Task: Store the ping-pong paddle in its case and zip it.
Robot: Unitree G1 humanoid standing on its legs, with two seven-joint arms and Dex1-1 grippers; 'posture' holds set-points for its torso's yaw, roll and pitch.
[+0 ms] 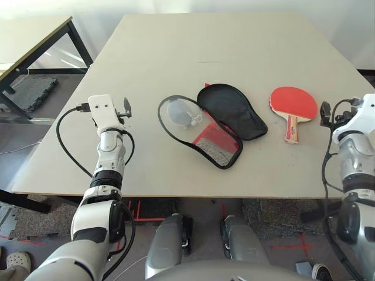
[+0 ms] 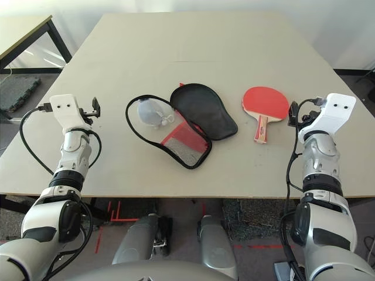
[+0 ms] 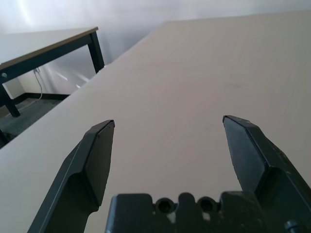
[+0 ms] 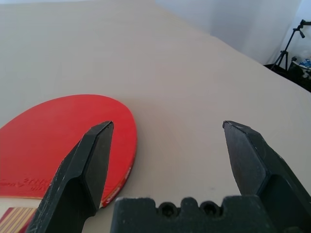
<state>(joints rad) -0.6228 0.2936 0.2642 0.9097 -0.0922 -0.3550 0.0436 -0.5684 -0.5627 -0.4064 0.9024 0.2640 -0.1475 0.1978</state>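
My gripper will lower the ping-pong paddle (image 1: 293, 108), and the paddle will fit flat inside the black half's rim because the case's black half (image 1: 232, 111) goes from round to narrow.
The ping-pong paddle (image 1: 293, 104) lies flat at the right of the table, red face up and its striped wooden handle pointing toward me. Left of it, in the middle, the case (image 1: 229, 111) lies unzipped and spread open, its black inside facing up. A translucent whitish pouch (image 1: 181, 112) rests on its left half, above the red and black mesh end (image 1: 214, 145). My right gripper (image 1: 324, 111) hovers open just right of the paddle, whose red face (image 4: 58, 141) lies beside one of its fingers. My left gripper (image 1: 126, 108) stands open over bare table, left of the case.
The beige table (image 1: 234, 47) stretches far behind the objects, and its front edge runs close to my arms. A second table (image 1: 35, 35) with black legs stands at the back left, above a black floor mat (image 1: 32, 93). A tripod (image 4: 291, 41) stands beyond the table's right side.
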